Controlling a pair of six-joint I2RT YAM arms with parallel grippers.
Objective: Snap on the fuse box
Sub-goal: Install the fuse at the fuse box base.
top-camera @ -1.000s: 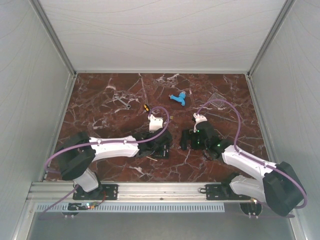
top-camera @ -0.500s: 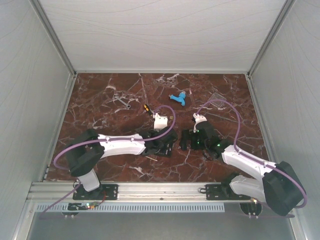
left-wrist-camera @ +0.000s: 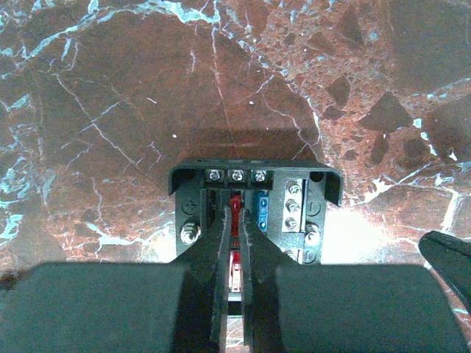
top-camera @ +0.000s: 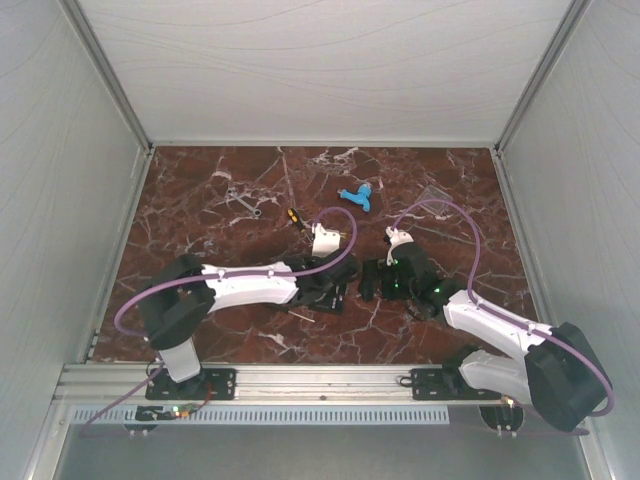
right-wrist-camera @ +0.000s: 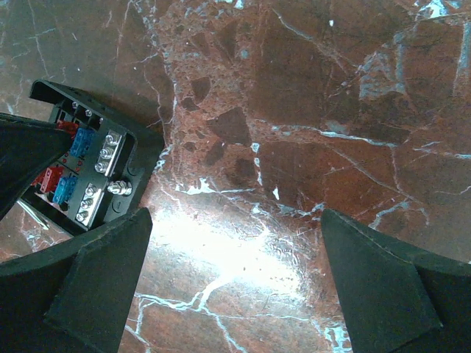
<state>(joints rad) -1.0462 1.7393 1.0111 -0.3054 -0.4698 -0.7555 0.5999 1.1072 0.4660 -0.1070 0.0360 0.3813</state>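
Observation:
The fuse box is standing unheld under my left gripper at the red fuse [left-wrist-camera: 235, 212]. My left gripper should keep the box's end [left-wrist-camera: 186, 213] steady while my right gripper works inside.
The fuse box [left-wrist-camera: 254, 209] is a small black open box with screws, red fuses and two blue fuses inside; no cover is on it. My left gripper [left-wrist-camera: 237, 215] is shut, its tips down inside the box against a red fuse [left-wrist-camera: 236, 202]. In the top view the left gripper [top-camera: 336, 288] hides part of the box. My right gripper [right-wrist-camera: 239, 283] stands wide open over bare marble, just right of the fuse box [right-wrist-camera: 81, 173]. In the top view the right gripper [top-camera: 376, 282] is beside the left one.
A light-blue plastic piece [top-camera: 357, 196], a screwdriver [top-camera: 294, 216] and a small wrench [top-camera: 243, 201] lie further back. A faint clear square piece [top-camera: 433, 192] lies at the back right. White walls enclose the marble table [top-camera: 200, 250].
My left arm has stretched to the right, bringing its gripper closer to the right gripper. The right arm has not moved.

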